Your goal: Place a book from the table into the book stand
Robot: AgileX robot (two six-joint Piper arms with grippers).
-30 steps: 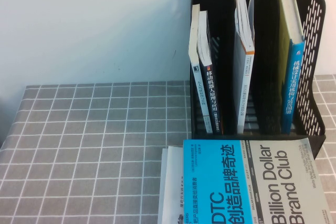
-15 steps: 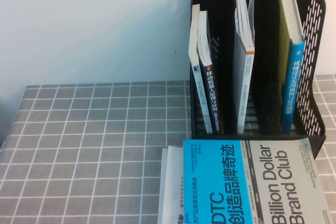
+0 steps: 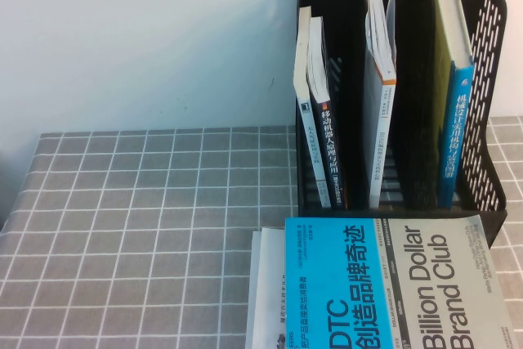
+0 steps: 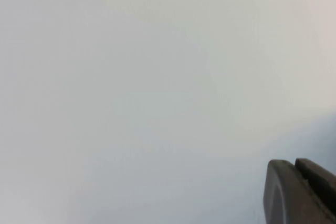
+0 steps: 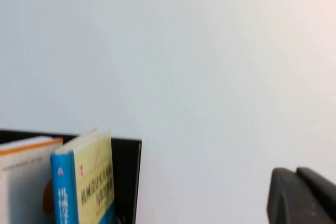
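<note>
The DTC book's blue edge (image 3: 288, 284) is lying on the white book, so next my right gripper pushes the grey edge (image 3: 498, 292) until the blue edge hangs over for my left gripper.
The book (image 3: 392, 284), half bright blue with "DTC" and half grey with "Billion Dollar Brand Club", lies flat on the table (image 3: 147, 218) at the front right, just in front of the book stand (image 3: 490, 79). The black stand is upright at the back right, and its top edge also shows in the right wrist view (image 5: 126, 177). Neither gripper shows in the high view. My left gripper (image 4: 294, 167) is shut and empty, facing a plain white wall. My right gripper (image 5: 296, 174) is shut and empty, well back from the stand.
Several books stand upright in the stand: two in the left compartment (image 3: 315, 104), a white one in the middle (image 3: 380, 79), and a blue-spined one at the right (image 3: 458, 96). A white book (image 3: 265, 284) lies under the DTC book's left edge. A white wall runs behind.
</note>
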